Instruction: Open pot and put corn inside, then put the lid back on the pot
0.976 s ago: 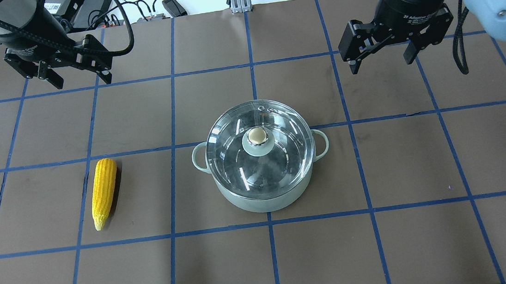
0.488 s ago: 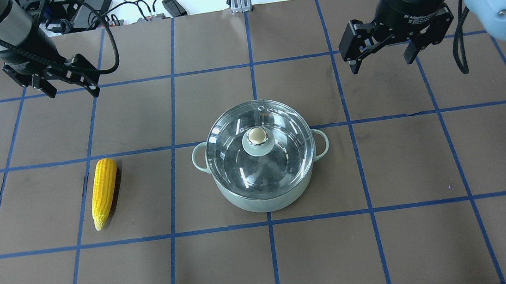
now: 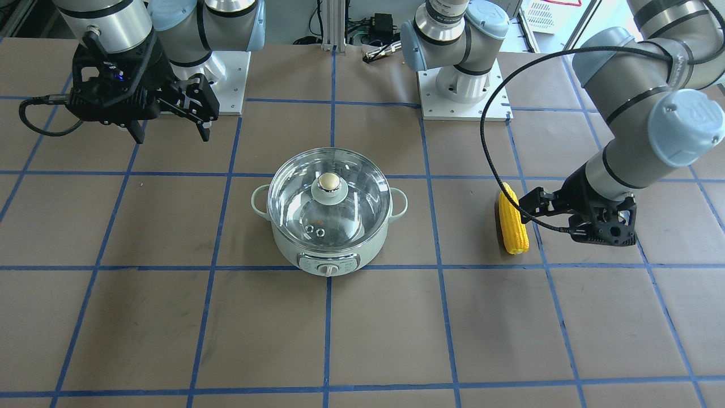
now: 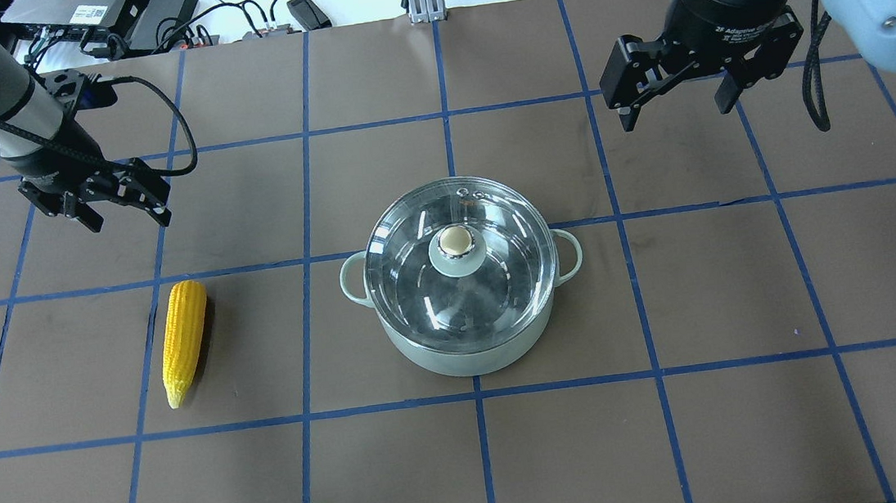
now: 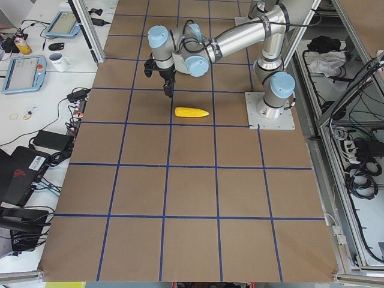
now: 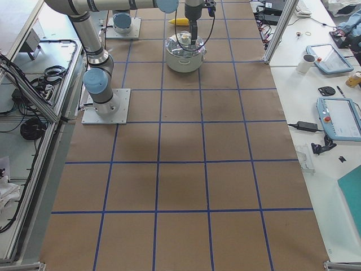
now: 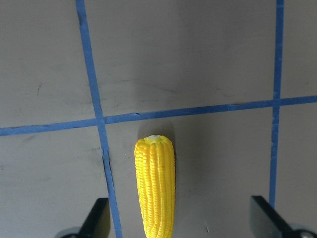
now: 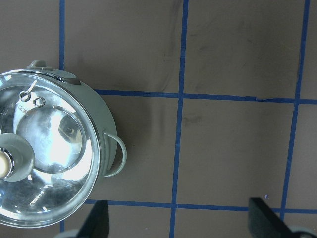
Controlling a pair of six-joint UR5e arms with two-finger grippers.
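Note:
I expect the yellow corn [image 3: 514, 220] to lie whole inside when I lower it, because it looks shorter than the mint-green pot's wide opening [image 3: 329, 211].
The mint-green pot [image 4: 470, 356] stands mid-table with the glass lid [image 4: 500, 279] on it, tan knob at centre. The pot also shows in the front view [image 3: 294, 249], as does the lid [image 3: 351, 198]. The yellow corn [image 4: 183, 338] lies flat to the pot's left, tapered end toward the robot. My left gripper [image 4: 128, 220] is open and empty, hovering just past the corn's thick end. In the left wrist view the corn [image 7: 156, 188] lies between the open fingers [image 7: 96, 220]. My right gripper [image 4: 676, 114] is open and empty, high beyond the pot's right side.
The brown table [image 4: 760, 419] carries a grid of blue tape. Cables and power bricks [image 4: 146, 18] lie past its far edge. The arm bases [image 3: 461, 90] stand at the robot's side of the table. The right wrist view shows the pot's right loop handle [image 8: 119, 153].
My left gripper has moved toward the robot and lower, closing in on the corn's thick end. The right gripper, pot, lid and corn have not moved.

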